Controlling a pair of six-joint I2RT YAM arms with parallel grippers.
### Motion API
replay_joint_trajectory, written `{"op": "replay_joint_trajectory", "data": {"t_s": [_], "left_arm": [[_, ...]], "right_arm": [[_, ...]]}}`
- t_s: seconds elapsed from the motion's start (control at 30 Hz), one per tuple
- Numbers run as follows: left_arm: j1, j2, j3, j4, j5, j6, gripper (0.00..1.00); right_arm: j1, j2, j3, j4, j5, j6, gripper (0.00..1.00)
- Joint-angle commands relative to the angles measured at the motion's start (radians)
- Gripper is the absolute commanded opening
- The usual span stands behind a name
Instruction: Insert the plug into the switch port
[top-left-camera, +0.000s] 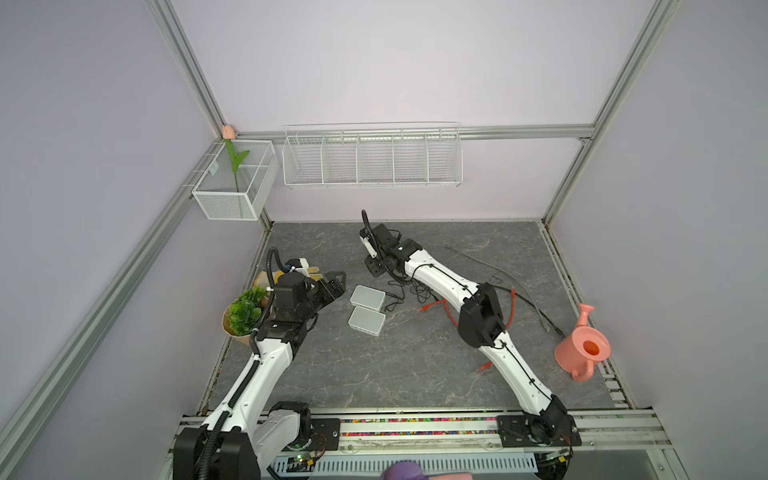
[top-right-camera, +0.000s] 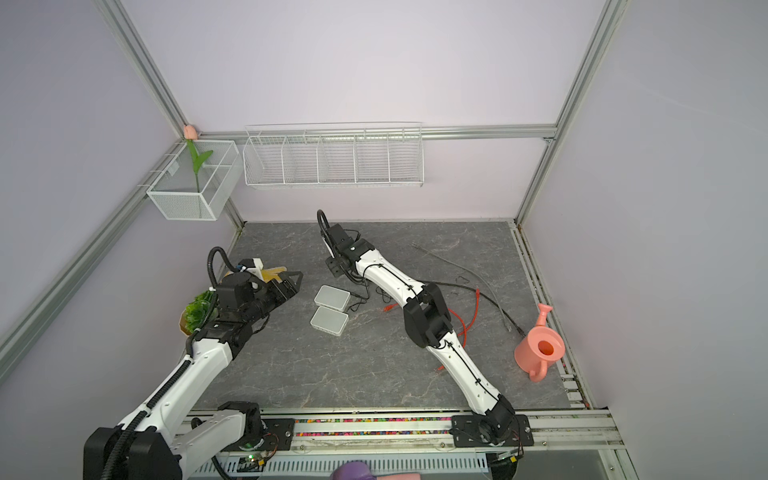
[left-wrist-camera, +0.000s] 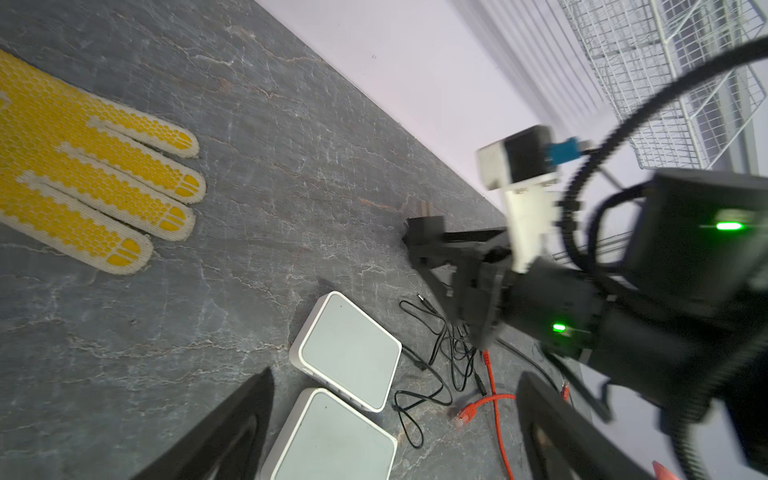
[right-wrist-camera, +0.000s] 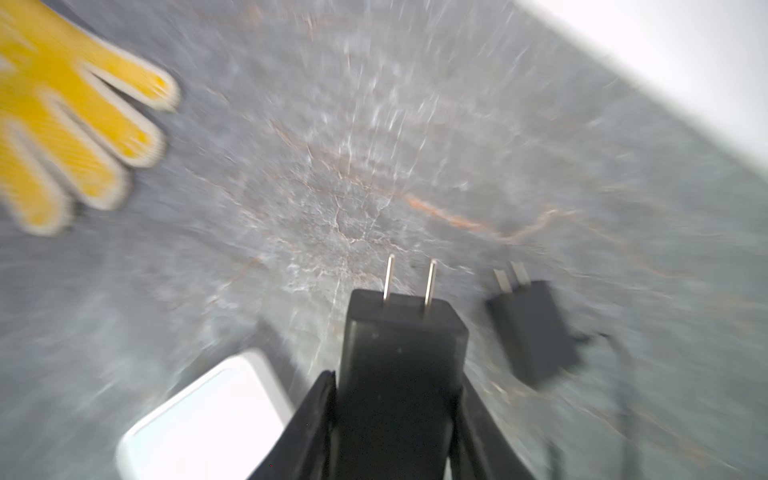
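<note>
The held adapter's cord is in the tangle (top-left-camera: 418, 293) beside the switches, so my right gripper should put the adapter down on the near side (top-left-camera: 373, 364) of the switches before it takes the cord.
Two white square switches lie side by side mid-table, the far one (top-left-camera: 368, 298) (top-right-camera: 331, 298) (left-wrist-camera: 349, 349) and the near one (top-left-camera: 366, 321) (top-right-camera: 329, 321) (left-wrist-camera: 332, 440). My right gripper (top-left-camera: 375, 266) (top-right-camera: 336, 266) (right-wrist-camera: 397, 378) is shut on a black plug (right-wrist-camera: 401, 353) (left-wrist-camera: 424, 232), a two-pronged adapter with its prongs pointing away from the jaws, just behind the switches. A second black adapter (right-wrist-camera: 534, 332) lies on the table beside it. My left gripper (top-left-camera: 338, 283) (top-right-camera: 296, 282) (left-wrist-camera: 395, 382) hangs open and empty to the left of the switches.
Thin black cords (left-wrist-camera: 432, 357) and an orange network cable (top-left-camera: 432, 307) (left-wrist-camera: 494, 399) tangle right of the switches. A yellow glove (left-wrist-camera: 83, 166) and a potted plant (top-left-camera: 245, 311) sit at the left edge. A pink watering can (top-left-camera: 582, 345) and a grey cable (top-left-camera: 519, 286) lie at the right.
</note>
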Motion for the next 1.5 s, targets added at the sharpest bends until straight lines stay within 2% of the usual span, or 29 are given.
{"op": "replay_joint_trajectory", "data": {"t_s": [0.0,0.1,0.2,0.3,0.4,0.5,0.63,0.83,1.0,1.13,1.23,1.37,1.47], "left_arm": [[0.007,-0.023,0.039,-0.039,-0.029,0.023,0.93],[0.009,-0.025,0.044,-0.038,-0.036,0.025,0.93],[0.009,-0.017,0.043,-0.033,-0.036,0.022,0.93],[0.009,-0.008,0.036,-0.02,-0.027,0.019,0.93],[0.009,0.001,0.032,-0.013,-0.024,0.02,0.93],[0.009,0.004,0.025,-0.011,-0.026,0.021,0.93],[0.009,0.003,0.007,-0.001,-0.026,0.016,0.93],[0.009,0.009,-0.004,-0.014,-0.048,0.035,0.93],[0.012,0.006,-0.015,-0.027,-0.078,0.045,0.93],[0.015,0.019,-0.02,-0.018,-0.085,0.045,0.94],[0.018,0.045,-0.017,-0.004,-0.084,0.046,0.93],[0.02,0.082,-0.006,0.016,-0.081,0.046,0.94],[0.021,0.099,0.004,0.021,-0.083,0.051,0.94]], "right_arm": [[0.054,-0.29,-0.143,0.041,0.068,-0.068,0.27],[0.113,-0.478,-0.406,0.094,0.075,-0.077,0.28],[0.189,-0.634,-0.658,0.161,0.128,-0.073,0.29],[0.254,-0.739,-0.878,0.228,0.167,-0.05,0.3],[0.296,-0.758,-0.997,0.228,0.222,-0.029,0.3],[0.316,-0.715,-1.049,0.201,0.215,0.015,0.3],[0.354,-0.643,-1.104,0.249,0.196,0.049,0.3],[0.428,-0.494,-1.044,0.261,0.164,0.057,0.3],[0.483,-0.459,-1.034,0.293,0.101,0.045,0.31],[0.489,-0.433,-1.025,0.29,0.038,0.05,0.32],[0.489,-0.434,-1.02,0.274,-0.01,0.056,0.39],[0.483,-0.457,-1.016,0.23,-0.012,0.067,0.55],[0.477,-0.487,-1.016,0.195,-0.012,0.073,0.62]]}}
